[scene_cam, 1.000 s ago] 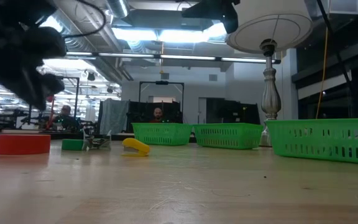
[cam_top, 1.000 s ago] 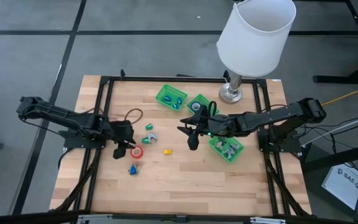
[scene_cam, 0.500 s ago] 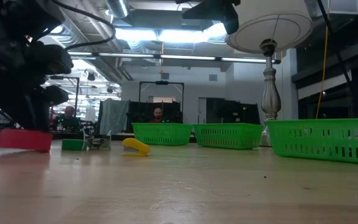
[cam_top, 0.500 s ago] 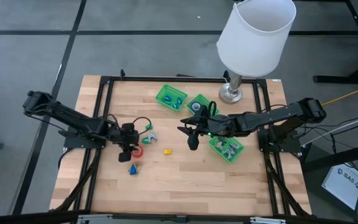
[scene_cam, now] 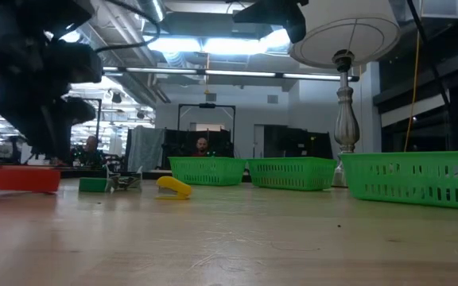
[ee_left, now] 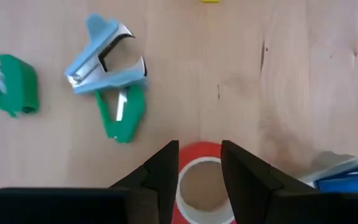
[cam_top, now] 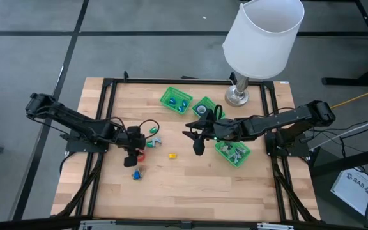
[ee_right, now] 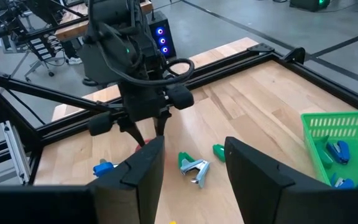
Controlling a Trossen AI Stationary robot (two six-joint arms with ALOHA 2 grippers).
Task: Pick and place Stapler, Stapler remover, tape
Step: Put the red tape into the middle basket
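Note:
The red tape roll (scene_cam: pixel 24 179) is below the left gripper and far from the green trays, so the left gripper should pick it up and pass it to the right gripper (cam_top: pixel 195 135).
A red tape roll (ee_left: pixel 199 155) with a white core lies flat on the wooden table (cam_top: pixel 190 185), left of centre. My left gripper (ee_left: pixel 199 171) is open and points down over it, one finger above each side of the roll; in the high view the left gripper (cam_top: pixel 135 153) hides most of the roll (cam_top: pixel 142 156). Beyond it lie a blue-grey staple remover (ee_left: pixel 104 56), two green ones (ee_left: pixel 122 112) (ee_left: pixel 14 84) and a yellow stapler (cam_top: pixel 172 154). My right gripper (ee_right: pixel 194 180) hangs open above the table's middle (cam_top: pixel 197 144), holding nothing. My left gripper comes at the red tape roll from above, slanting down, with its fingers (ee_left: pixel 166 171) over the roll's two opposite sides (ee_left: pixel 185 149). The fingers hide those sides. I cannot tell whether they touch the roll, which lies on the table.
Three green trays stand at the back (cam_top: pixel 176 99), back centre (cam_top: pixel 204 107) and right (cam_top: pixel 232 152), with small items in them. A lamp with a white shade (cam_top: pixel 264 38) stands at the far right. A blue item (cam_top: pixel 137 173) lies near the red roll. People show in the room behind (scene_cam: pixel 202 146).
My left gripper has moved toward the table's right edge and slightly down, from beside the red tape roll to over it. The roll has shifted a little in the low view. My right arm has kept still.

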